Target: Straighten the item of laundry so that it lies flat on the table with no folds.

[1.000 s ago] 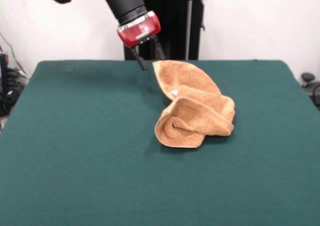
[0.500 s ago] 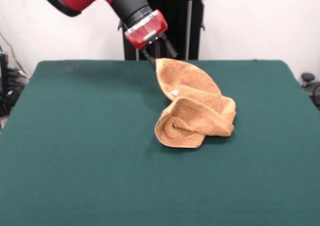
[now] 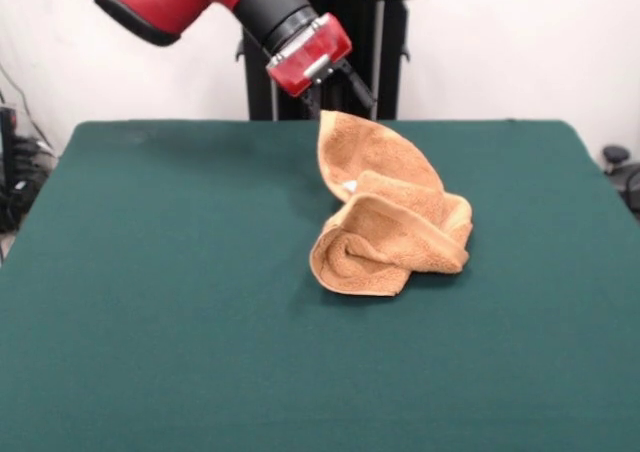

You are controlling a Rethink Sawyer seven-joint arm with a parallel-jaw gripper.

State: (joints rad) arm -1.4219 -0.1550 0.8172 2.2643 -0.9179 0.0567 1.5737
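The near roll [image 3: 350, 256] is loosely curled and its end is open, so I expect the towel [image 3: 398, 210] to unroll and hang down in a long drape when the gripper lifts the towel's corner.
The orange-tan towel [image 3: 388, 224] lies crumpled near the middle of the green table [image 3: 150, 302]. Its near part is rolled into a thick fold and its far part stands up in a raised flap [image 3: 365, 152]. A bit of white label [image 3: 349, 185] shows at the flap's base. My gripper [image 3: 340, 98] hangs from the red arm just above the flap's far corner. Its two dark fingers stand apart, and one finger [image 3: 317, 103] is right at the flap's top corner. I see nothing held between them.
The robot's black pedestal [image 3: 350, 32] stands behind the table's far edge. Dark gear sits off the table at the left edge [image 3: 12, 172] and the right edge [image 3: 620, 167]. Bare green cloth surrounds the towel on all sides.
My gripper has moved to the right and slightly up, from left of the flap's corner to above it. The flap's top corner has shifted a little to the right with it.
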